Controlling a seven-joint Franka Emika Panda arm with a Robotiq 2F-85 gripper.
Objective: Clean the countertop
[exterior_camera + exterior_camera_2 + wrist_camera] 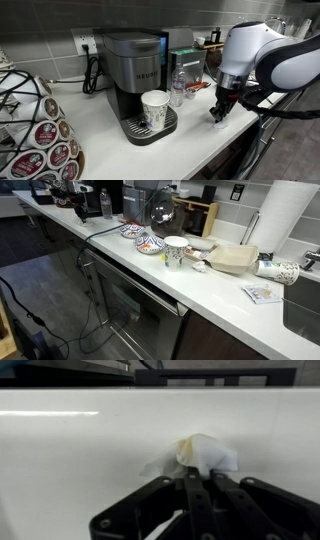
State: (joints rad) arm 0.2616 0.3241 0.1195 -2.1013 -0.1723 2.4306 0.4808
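The tissue under my gripper is near the counter's front edge. I should wipe back inward across the white countertop beside the water bottle.
The white countertop runs long past the appliances and also shows in an exterior view and the wrist view. My gripper points down just right of the coffee maker, near the counter's front edge. In the wrist view the gripper has its fingers drawn together on a crumpled white tissue with a yellowish stain, which rests on the counter surface. In both exterior views the tissue is a small white patch under the gripper.
A Keurig coffee maker with a paper cup on its drip tray stands mid-counter, with a water bottle beside it. A pod rack is nearby. Patterned bowls, a cup and a paper towel roll sit further along.
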